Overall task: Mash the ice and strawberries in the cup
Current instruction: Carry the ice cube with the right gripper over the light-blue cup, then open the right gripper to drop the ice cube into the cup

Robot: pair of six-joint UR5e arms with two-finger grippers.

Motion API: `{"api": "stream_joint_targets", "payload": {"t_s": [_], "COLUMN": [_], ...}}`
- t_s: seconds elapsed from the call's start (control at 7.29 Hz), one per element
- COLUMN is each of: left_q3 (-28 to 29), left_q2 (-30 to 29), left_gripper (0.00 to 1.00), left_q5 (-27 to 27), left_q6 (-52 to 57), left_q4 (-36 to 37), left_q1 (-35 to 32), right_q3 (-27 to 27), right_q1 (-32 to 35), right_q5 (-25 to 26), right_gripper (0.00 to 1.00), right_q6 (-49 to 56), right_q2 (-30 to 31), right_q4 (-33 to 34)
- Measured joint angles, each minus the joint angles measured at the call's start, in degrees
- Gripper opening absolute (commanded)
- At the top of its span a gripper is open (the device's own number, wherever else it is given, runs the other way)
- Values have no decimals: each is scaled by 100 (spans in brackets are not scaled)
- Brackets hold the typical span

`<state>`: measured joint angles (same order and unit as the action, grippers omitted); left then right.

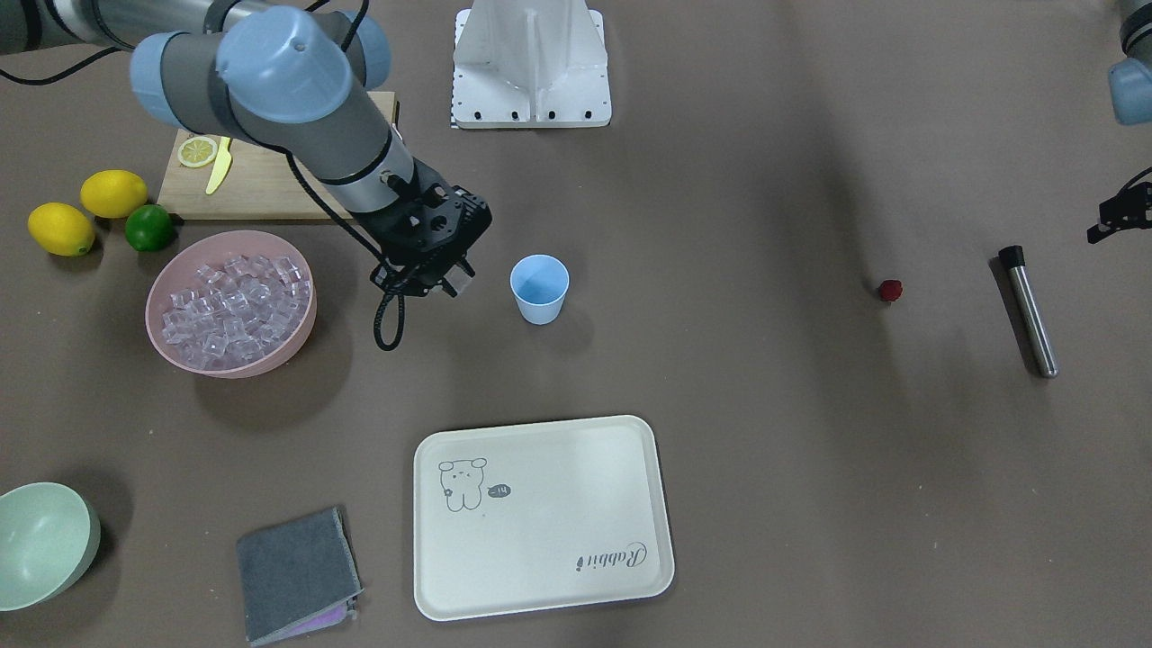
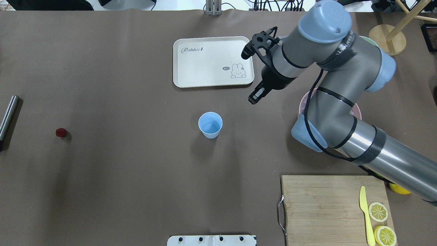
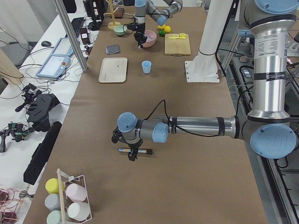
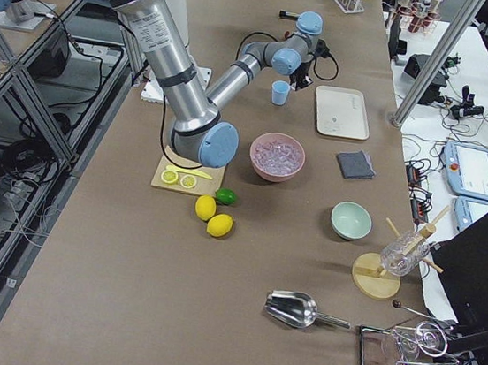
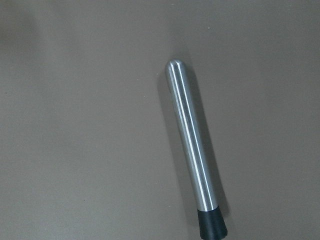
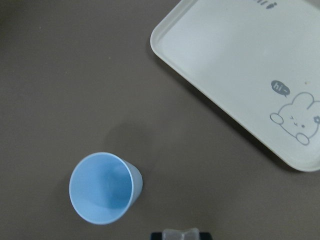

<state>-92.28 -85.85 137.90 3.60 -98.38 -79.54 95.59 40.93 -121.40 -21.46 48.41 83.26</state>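
The ice cube (image 6: 181,234) pokes from my right fingers; they should continue over the upright light-blue cup and release.
The light-blue cup (image 1: 539,288) stands upright and empty mid-table; it also shows in the overhead view (image 2: 210,124) and the right wrist view (image 6: 105,187). My right gripper (image 1: 453,281) hangs between the pink bowl and the cup, shut on one clear ice cube (image 6: 181,233). The rest of the ice (image 1: 232,301) is heaped in the pink bowl (image 1: 166,346). The dark red strawberry (image 1: 890,289) lies alone on the table. My left gripper (image 1: 1120,216) is above a steel muddler (image 5: 192,145); I cannot tell whether it is open or shut.
A cream tray (image 1: 540,517) lies beyond the cup. A grey cloth (image 1: 297,574) and a pale green bowl (image 1: 45,544) sit nearby. A cutting board (image 1: 261,189) holds a yellow knife (image 1: 219,165) and two lemon slices. Two lemons and a lime (image 1: 148,228) lie beside it.
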Motion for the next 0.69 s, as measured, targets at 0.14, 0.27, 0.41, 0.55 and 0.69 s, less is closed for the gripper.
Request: {"api": "stream_joint_targets", "payload": {"t_s": [0.14,0.27,0.41,0.55,0.69], "left_q3": [-5,-5,-7,-15,-18], "left_q2": [10,13,15,18,21], "left_gripper": [98,98,98,98,98], "left_q5": [0,0,0,0,0], "left_q6": [0,0,0,0,0], "left_q4": [-4,-5,-5,-5,-5], "left_q1": [0,0,0,0,0], "right_q3": [-166,-288,-348,-374,-385], "right_q1": [-208,-398,-564,-713,-850], "right_q5": [333,588,752,899,1047], "right_gripper": [35,36,36,36,36], "right_q6": [-242,-422,-553,-634,-685], "right_q2": [-243,-381,-430,-434,-422], "right_q4": [-11,-19,-25,-27,-33]}}
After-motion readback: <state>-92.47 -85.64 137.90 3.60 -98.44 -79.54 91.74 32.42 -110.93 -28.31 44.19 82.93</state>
